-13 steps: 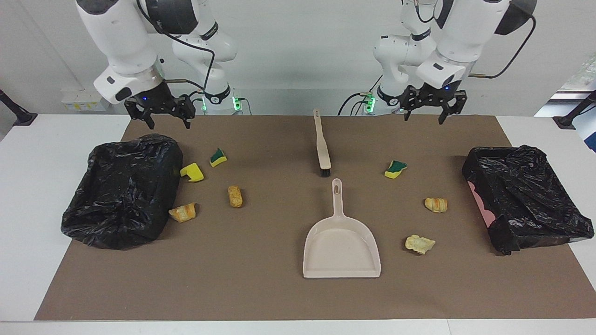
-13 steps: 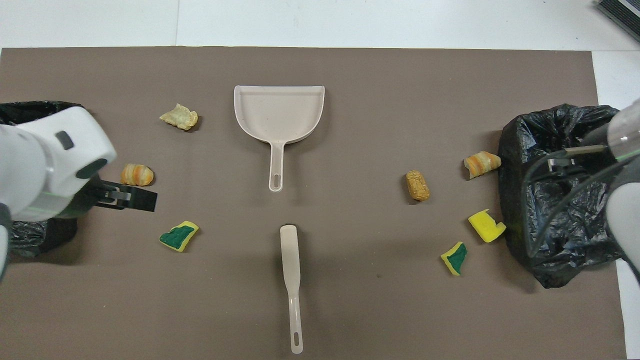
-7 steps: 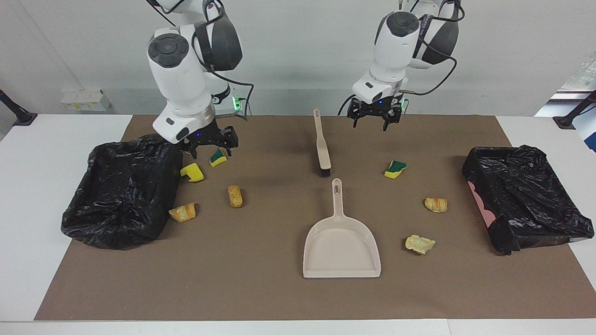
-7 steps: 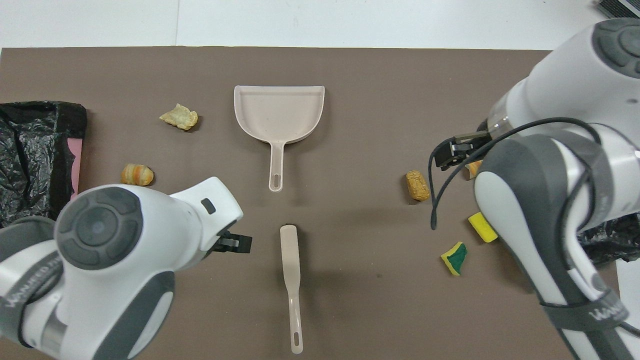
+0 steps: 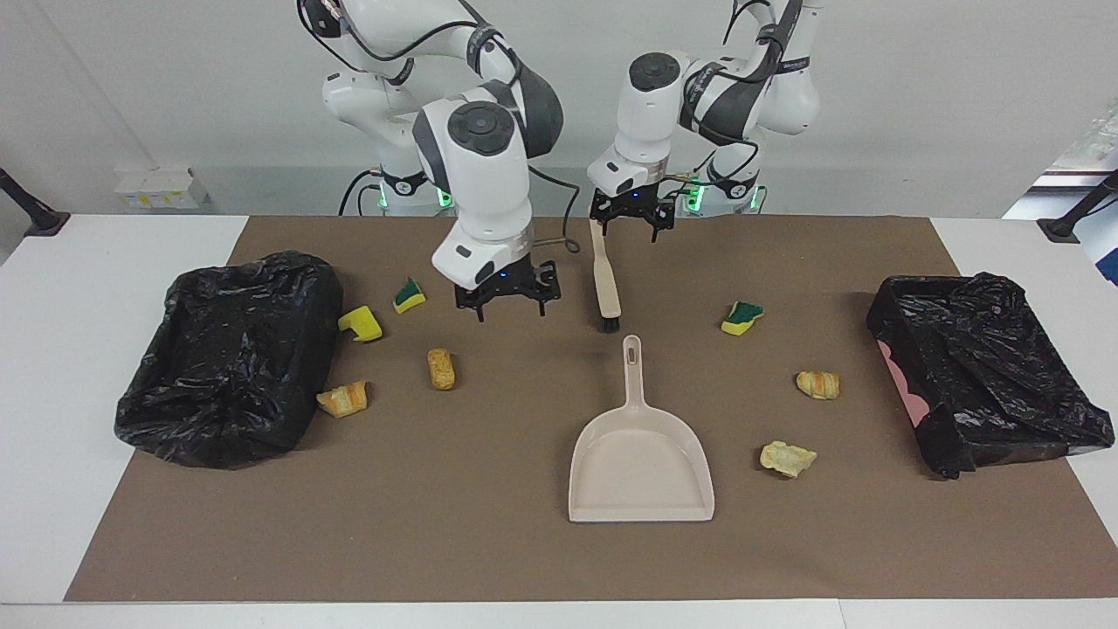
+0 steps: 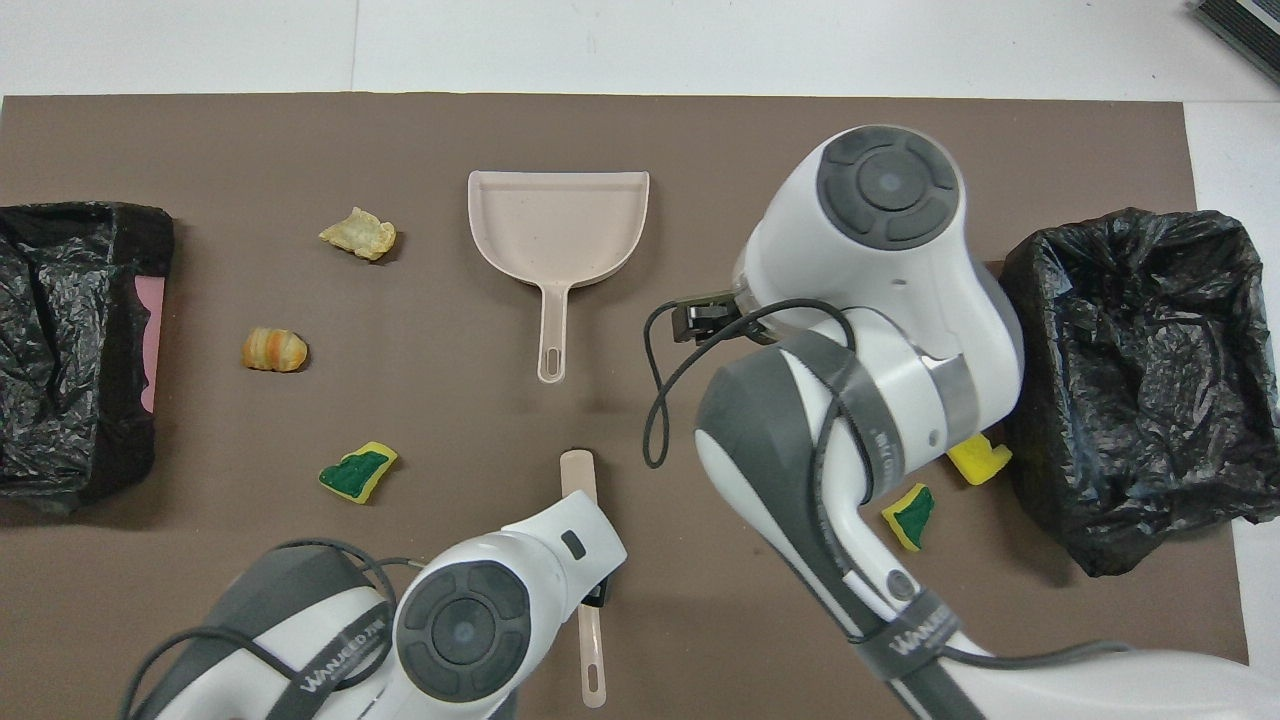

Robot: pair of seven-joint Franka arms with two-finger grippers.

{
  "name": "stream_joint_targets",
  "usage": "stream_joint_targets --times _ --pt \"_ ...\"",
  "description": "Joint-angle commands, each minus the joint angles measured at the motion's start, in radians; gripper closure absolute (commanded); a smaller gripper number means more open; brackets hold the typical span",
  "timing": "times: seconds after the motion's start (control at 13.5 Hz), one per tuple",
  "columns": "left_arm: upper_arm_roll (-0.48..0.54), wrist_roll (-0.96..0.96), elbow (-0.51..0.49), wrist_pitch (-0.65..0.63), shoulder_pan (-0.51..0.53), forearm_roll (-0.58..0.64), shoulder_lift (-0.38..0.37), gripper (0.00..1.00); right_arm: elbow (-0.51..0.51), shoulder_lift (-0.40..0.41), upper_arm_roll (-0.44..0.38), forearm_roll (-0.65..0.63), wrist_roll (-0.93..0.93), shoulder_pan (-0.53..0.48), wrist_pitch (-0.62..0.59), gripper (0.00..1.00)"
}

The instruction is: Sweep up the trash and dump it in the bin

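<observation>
My gripper will sweep with the beige brush, and the bread chunks (image 6: 274, 349) will slide over the beige dustpan's wide front edge (image 6: 559, 176) because that edge is straight and open.
The trash lies in two groups on the brown mat: sponge pieces (image 5: 408, 295) (image 5: 361, 323) and bread chunks (image 5: 441, 369) (image 5: 343, 398) beside one bin (image 5: 231, 354), and a sponge piece (image 5: 741, 317) with bread chunks (image 5: 817, 384) (image 5: 788, 458) toward the other bin (image 5: 987, 367). A beige brush (image 5: 604, 279) lies mid-mat, bristles toward the beige dustpan (image 5: 642, 454). My left gripper (image 5: 631, 229) hangs open over the brush's middle. My right gripper (image 5: 509, 310) is open and empty over bare mat beside the brush.
Both bins are lined with black bags and stand at the two ends of the brown mat (image 5: 437, 524). In the overhead view my arms cover the brush's middle (image 6: 578, 480) and some of the scraps near the bin (image 6: 1140, 380) at the right arm's end.
Both arms have swung in from the table's ends toward the middle. The left gripper came over the brush's middle, the right one over the mat beside it. Nothing on the mat moved.
</observation>
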Motion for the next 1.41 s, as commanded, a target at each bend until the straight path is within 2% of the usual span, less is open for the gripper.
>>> stream_joint_targets --times 0.0,0.15,0.3,0.52,0.74,0.82,0.89,1.04,1.11,1.19,1.33 --pt "0.019 -0.082 -0.086 0.063 -0.082 -0.008 -0.014 0.00 0.099 0.109 -0.002 0.006 0.126 0.062 0.057 0.00" --pt "0.019 -0.144 -0.129 0.115 -0.139 -0.040 -0.003 0.00 0.173 0.205 -0.011 -0.023 0.222 0.136 0.100 0.00" --pt "0.019 -0.145 -0.154 0.183 -0.156 -0.093 0.005 0.00 0.268 0.302 -0.007 -0.060 0.263 0.157 0.131 0.00" --pt "0.019 -0.150 -0.158 0.183 -0.163 -0.109 0.011 0.03 0.293 0.368 -0.011 -0.065 0.265 0.182 0.197 0.00" --pt "0.020 -0.158 -0.157 0.181 -0.156 -0.144 0.015 0.49 0.288 0.393 -0.010 -0.091 0.265 0.196 0.200 0.00" --pt "0.020 -0.167 -0.155 0.178 -0.153 -0.156 0.020 0.63 0.287 0.396 -0.010 -0.100 0.265 0.197 0.200 0.08" --pt "0.020 -0.175 -0.151 0.172 -0.150 -0.160 0.021 0.66 0.287 0.396 -0.007 -0.112 0.265 0.197 0.200 0.29" --pt "0.023 -0.181 -0.143 0.168 -0.146 -0.160 0.028 0.82 0.285 0.396 -0.005 -0.115 0.265 0.196 0.200 0.60" --pt "0.023 -0.181 -0.143 0.164 -0.146 -0.160 0.028 0.92 0.285 0.396 -0.005 -0.115 0.265 0.196 0.200 0.83" --pt "0.025 -0.176 -0.142 0.152 -0.143 -0.160 0.028 1.00 0.282 0.396 -0.005 -0.115 0.265 0.196 0.198 1.00" --pt "0.029 -0.165 -0.114 0.088 -0.126 -0.146 0.028 1.00 0.284 0.396 -0.006 -0.115 0.263 0.196 0.194 1.00"
